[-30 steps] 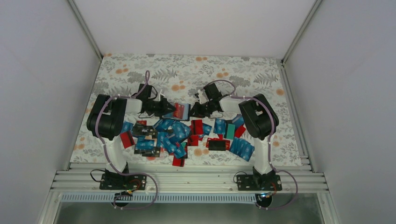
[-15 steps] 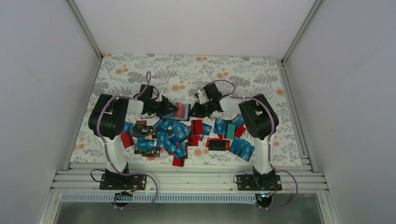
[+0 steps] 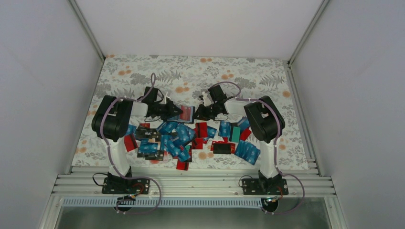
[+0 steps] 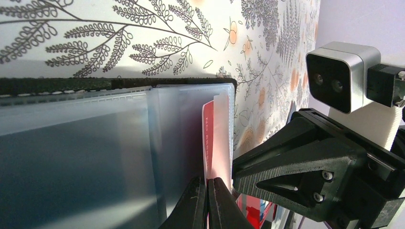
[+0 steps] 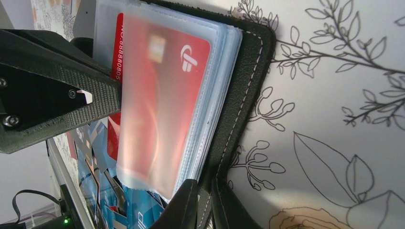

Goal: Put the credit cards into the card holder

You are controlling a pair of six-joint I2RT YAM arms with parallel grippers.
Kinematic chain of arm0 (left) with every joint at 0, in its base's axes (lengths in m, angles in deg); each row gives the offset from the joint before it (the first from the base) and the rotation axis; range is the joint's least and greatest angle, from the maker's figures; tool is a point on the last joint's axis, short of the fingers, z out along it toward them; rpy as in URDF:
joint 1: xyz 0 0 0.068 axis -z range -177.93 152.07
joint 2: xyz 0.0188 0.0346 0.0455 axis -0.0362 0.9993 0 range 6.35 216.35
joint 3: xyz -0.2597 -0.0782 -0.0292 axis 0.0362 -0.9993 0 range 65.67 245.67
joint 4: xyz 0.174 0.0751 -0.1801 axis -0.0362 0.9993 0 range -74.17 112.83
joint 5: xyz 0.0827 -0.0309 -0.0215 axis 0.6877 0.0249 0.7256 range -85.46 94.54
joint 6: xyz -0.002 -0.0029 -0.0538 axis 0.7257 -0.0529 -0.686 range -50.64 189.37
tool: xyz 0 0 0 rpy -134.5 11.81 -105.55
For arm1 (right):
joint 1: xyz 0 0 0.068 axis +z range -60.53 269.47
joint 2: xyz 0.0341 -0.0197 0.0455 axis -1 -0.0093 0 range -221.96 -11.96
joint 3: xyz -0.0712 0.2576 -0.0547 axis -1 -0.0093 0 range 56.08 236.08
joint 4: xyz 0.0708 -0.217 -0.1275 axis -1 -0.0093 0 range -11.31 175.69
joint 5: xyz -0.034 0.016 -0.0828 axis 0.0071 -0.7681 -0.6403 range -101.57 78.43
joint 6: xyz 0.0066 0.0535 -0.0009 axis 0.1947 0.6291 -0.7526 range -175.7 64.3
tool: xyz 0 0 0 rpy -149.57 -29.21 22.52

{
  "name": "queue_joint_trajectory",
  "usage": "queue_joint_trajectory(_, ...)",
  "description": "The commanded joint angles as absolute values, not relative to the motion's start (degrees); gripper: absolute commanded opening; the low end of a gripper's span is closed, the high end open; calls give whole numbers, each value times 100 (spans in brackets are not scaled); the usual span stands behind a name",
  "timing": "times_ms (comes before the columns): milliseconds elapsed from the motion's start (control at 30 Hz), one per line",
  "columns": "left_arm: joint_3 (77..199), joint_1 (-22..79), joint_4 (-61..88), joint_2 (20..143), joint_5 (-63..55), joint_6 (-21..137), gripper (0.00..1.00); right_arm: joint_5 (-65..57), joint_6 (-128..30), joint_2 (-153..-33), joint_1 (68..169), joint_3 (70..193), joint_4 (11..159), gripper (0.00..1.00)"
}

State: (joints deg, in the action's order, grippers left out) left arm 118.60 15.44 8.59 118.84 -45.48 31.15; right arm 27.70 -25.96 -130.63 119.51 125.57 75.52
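I should let go of the card with my left gripper because the red card's numbered edge point(image 4: 208, 126) sticks out of the raised sleeve, and then push that edge point(image 4: 207, 160) in with closed fingers.
The black card holder point(image 3: 187, 113) lies open on the floral cloth between both grippers. In the right wrist view my right gripper point(image 5: 204, 183) is shut on the holder's black stitched cover point(image 5: 248, 90). A red credit card point(image 5: 157, 90) sits mostly inside a clear sleeve. In the left wrist view my left gripper point(image 4: 207, 180) is shut on that red card's edge point(image 4: 208, 138), at the sleeve's opening point(image 4: 181, 133). Many loose credit cards point(image 3: 184, 138), mostly blue and some red, lie in a pile nearer the arm bases. In the top view the left gripper point(image 3: 173, 111) and right gripper point(image 3: 200, 113) face each other.
A flat black card point(image 3: 222, 148) and a teal card point(image 3: 235, 133) lie in the pile's right part. Several blue cards point(image 3: 247, 150) are fanned at the right. White walls and metal rails point(image 3: 191, 181) bound the cloth.
My left arm has edged slightly right toward the holder with the red card. The right arm and the holder have stayed put.
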Motion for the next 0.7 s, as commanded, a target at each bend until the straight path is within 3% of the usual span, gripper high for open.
queue_joint_trajectory(0, 11877, 1624, 897, 12042, -4488, 3142, 2, 2785, -2679, -13212, 11967, 12692, 7501, 10)
queue_joint_trajectory(667, 11718, 1747, 625, 11967, -4292, 2785, 2, 2808, -2678, -13177, 11955, 12691, 7519, 10)
